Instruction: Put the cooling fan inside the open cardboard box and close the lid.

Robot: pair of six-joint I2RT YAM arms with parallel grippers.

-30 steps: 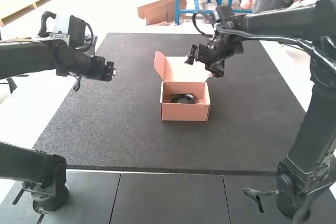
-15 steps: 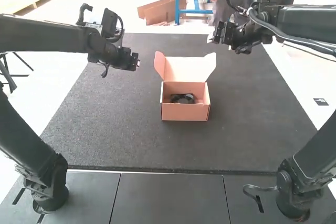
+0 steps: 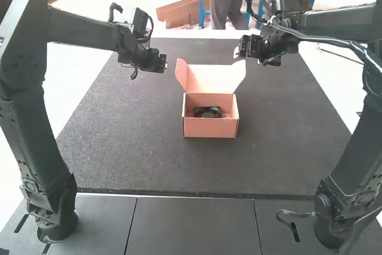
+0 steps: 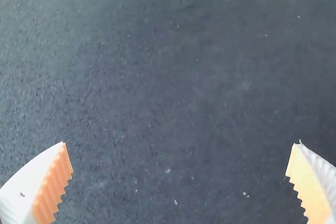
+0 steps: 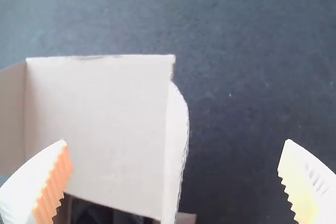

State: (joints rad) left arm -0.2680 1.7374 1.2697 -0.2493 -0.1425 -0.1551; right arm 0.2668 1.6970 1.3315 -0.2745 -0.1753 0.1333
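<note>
My right gripper will fold the box's side flap, and the flap should swing inward as one stiff piece, because a straight crease joins it to the box's lid.
A small cardboard box stands on the black mat, its lid raised upright at the back. The black cooling fan lies inside it. My left gripper hovers just left of the lid's left flap, open, with bare mat between its orange-padded fingers. My right gripper hangs above and behind the lid's right corner, open with nothing held. In the right wrist view the lid stands between the spread fingers, close below them.
The black mat covers most of the table, with free room all round the box. A flat cardboard piece lies on the floor beyond the table's far edge.
The left gripper has swung in from the far left to just beside the lid. The right gripper lifted off the lid's right corner and now holds behind it.
</note>
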